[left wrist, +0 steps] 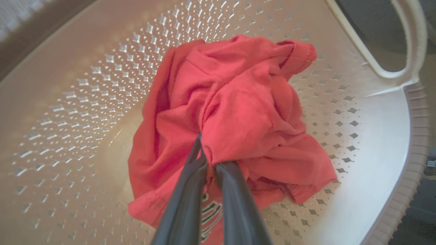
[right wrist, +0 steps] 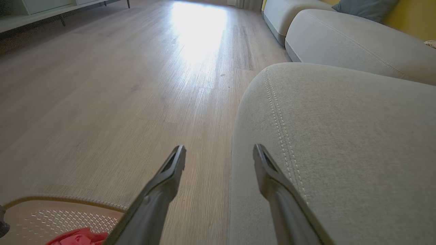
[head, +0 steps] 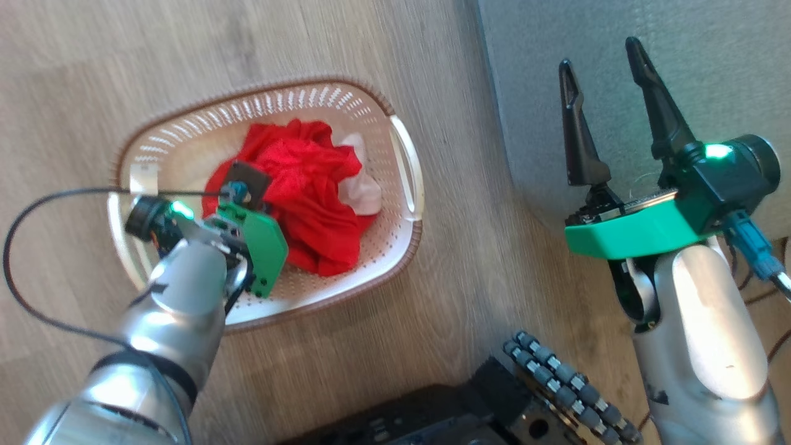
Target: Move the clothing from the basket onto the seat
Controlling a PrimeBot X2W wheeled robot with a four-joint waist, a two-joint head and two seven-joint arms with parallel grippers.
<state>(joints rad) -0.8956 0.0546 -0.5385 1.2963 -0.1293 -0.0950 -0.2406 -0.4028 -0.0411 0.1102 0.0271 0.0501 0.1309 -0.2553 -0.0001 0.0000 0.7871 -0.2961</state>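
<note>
My gripper is going to lift the top red heap [head: 305, 174]. White fabric [head: 361, 190] peeks out between red layers, so the white fabric and more red clothing will stay behind when I lift the heap.
The cream perforated basket [head: 405, 185] with a brown rim stands on the wood floor, left of the grey-green seat [head: 710, 74]. Bright red clothing [head: 309, 185] with a white fabric part [head: 364, 185] lies bunched inside it. My left gripper [left wrist: 207, 149] reaches down into the basket [left wrist: 85, 102] and is shut on a fold of the red clothing [left wrist: 245, 112]; white lettering peeks out between its fingers. My right gripper [head: 602, 62] hangs open over the seat's near edge, fingers empty; in the right wrist view the gripper [right wrist: 219, 153] straddles the edge of the seat [right wrist: 340, 136].
A dark wheeled base with rollers [head: 556, 383] sits at the bottom centre. A black cable [head: 37, 210] loops beside the left arm. More sofa cushions [right wrist: 357, 44] lie further back, and open wood floor [right wrist: 136, 85] stretches away from the basket.
</note>
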